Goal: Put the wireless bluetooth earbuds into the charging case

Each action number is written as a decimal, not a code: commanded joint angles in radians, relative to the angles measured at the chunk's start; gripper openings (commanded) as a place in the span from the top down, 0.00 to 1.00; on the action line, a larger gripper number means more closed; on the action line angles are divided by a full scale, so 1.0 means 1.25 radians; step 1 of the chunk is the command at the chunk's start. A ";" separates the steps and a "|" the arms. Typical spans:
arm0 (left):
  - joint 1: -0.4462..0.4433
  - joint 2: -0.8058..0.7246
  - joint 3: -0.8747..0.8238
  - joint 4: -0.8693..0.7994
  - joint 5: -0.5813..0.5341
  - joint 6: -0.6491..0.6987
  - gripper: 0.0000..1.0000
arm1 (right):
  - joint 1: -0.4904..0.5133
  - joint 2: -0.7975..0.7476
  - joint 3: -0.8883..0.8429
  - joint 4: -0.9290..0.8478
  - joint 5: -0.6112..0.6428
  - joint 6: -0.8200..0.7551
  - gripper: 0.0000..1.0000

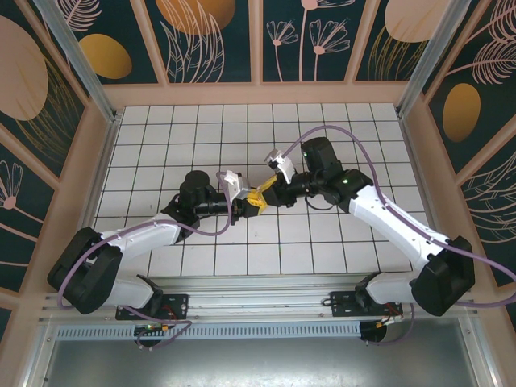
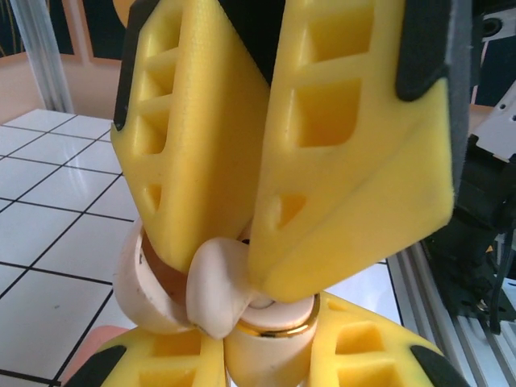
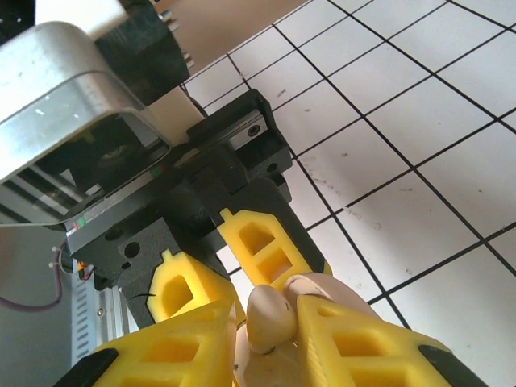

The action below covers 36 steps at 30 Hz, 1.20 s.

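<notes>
My right gripper should open, move back and grab the earbud at a different angle before seating it, because the earbud slants out over the case's gold rim.
Both grippers meet over the middle of the tiled floor, my left gripper just below-left of my right gripper. In the left wrist view my left gripper is shut on the pale-pink charging case, which has a gold rim and its lid hinged open to the left. My right gripper is shut on one earbud, a small pale curved piece. From the left wrist view that earbud sits at the case's open mouth, touching the rim, pinched by the right fingers coming from above.
White tiled floor spreads around the arms. Wooden-framed decorated walls close the back and sides, with metal posts at the corners. An aluminium rail runs along the near edge by the arm bases.
</notes>
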 commanded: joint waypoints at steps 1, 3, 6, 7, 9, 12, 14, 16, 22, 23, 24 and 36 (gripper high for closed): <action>-0.008 -0.002 0.034 0.034 0.112 0.011 0.88 | 0.004 -0.014 -0.008 -0.018 -0.012 -0.081 0.73; -0.008 -0.002 0.037 0.032 0.132 0.015 0.88 | 0.004 -0.016 -0.004 -0.031 -0.014 -0.106 0.73; -0.008 -0.002 0.038 0.027 0.154 0.024 0.87 | 0.003 -0.017 0.000 -0.045 -0.018 -0.140 0.73; -0.008 -0.002 0.038 0.026 0.161 0.028 0.87 | 0.003 -0.017 0.002 -0.047 -0.021 -0.150 0.73; -0.008 -0.003 0.038 0.020 0.170 0.035 0.87 | 0.002 -0.019 0.005 -0.050 -0.023 -0.164 0.73; -0.008 -0.005 0.039 0.010 0.168 0.046 0.87 | -0.002 -0.022 0.012 -0.051 -0.023 -0.169 0.73; -0.008 -0.005 0.040 0.003 0.155 0.047 0.87 | -0.002 -0.026 0.015 -0.044 -0.023 -0.158 0.72; -0.008 -0.002 0.040 0.000 0.140 0.048 0.87 | -0.003 -0.036 0.012 -0.031 -0.017 -0.141 0.71; -0.008 -0.004 0.035 -0.008 0.041 0.047 0.88 | -0.004 -0.082 -0.005 0.031 0.027 -0.069 0.58; -0.008 -0.004 0.034 -0.008 0.028 0.047 0.88 | -0.003 -0.091 -0.007 0.039 0.039 -0.053 0.55; -0.008 -0.006 0.032 -0.008 0.013 0.048 0.87 | -0.003 -0.099 -0.009 0.047 0.049 -0.040 0.54; -0.008 -0.012 0.025 -0.026 -0.124 0.057 0.88 | 0.002 -0.151 -0.011 0.099 0.141 0.170 0.53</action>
